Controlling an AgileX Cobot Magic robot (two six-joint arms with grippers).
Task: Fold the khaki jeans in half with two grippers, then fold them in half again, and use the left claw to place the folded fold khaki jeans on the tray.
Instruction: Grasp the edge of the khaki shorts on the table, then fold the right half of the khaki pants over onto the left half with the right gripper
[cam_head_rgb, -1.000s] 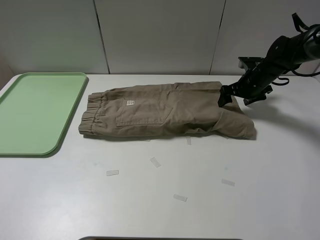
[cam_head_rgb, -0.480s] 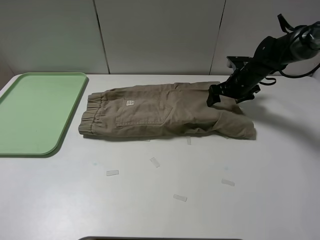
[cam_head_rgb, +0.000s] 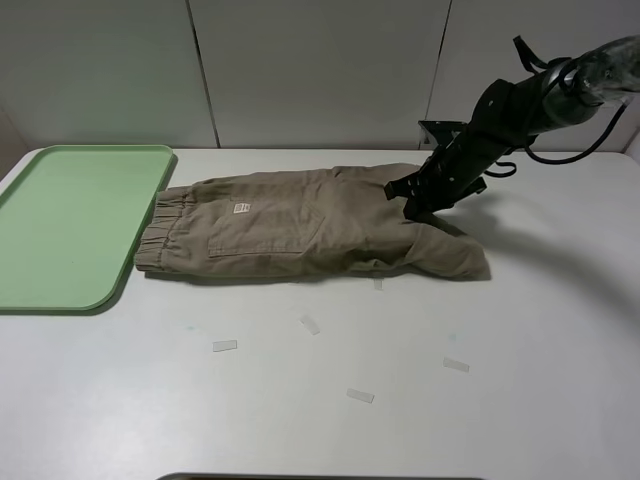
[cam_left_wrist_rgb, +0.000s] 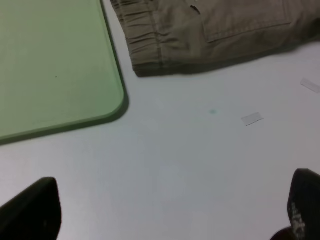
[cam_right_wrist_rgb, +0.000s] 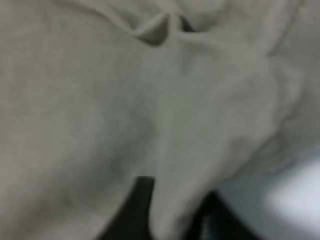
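Observation:
The waistband lies (cam_head_rgb: 157, 226) up against the tray's edge, so next my right gripper pulls the khaki jeans by the leg end (cam_head_rgb: 455, 254) away from the tray before it folds them.
The khaki jeans (cam_head_rgb: 290, 225) lie flat across the middle of the white table, with the waistband toward the pale-green tray (cam_head_rgb: 70, 225) at the left. My right gripper (cam_head_rgb: 405, 195) is shut on the far leg end and holds that cloth low, close to the table. The right wrist view is filled with blurred khaki cloth (cam_right_wrist_rgb: 150, 100) pinched between dark fingers (cam_right_wrist_rgb: 142, 200). My left gripper (cam_left_wrist_rgb: 167, 220) is open and empty above bare table, near the tray corner (cam_left_wrist_rgb: 50, 60) and the waistband (cam_left_wrist_rgb: 150, 40). The left arm is out of the exterior view.
Several small clear tape strips (cam_head_rgb: 225, 346) lie on the table in front of the jeans; two also show in the left wrist view (cam_left_wrist_rgb: 251, 118). A grey panel wall (cam_head_rgb: 320, 70) stands behind the table.
My right gripper has moved left with the leg end in it. The whole jeans have slid left, so the waistband now lies closer to the tray.

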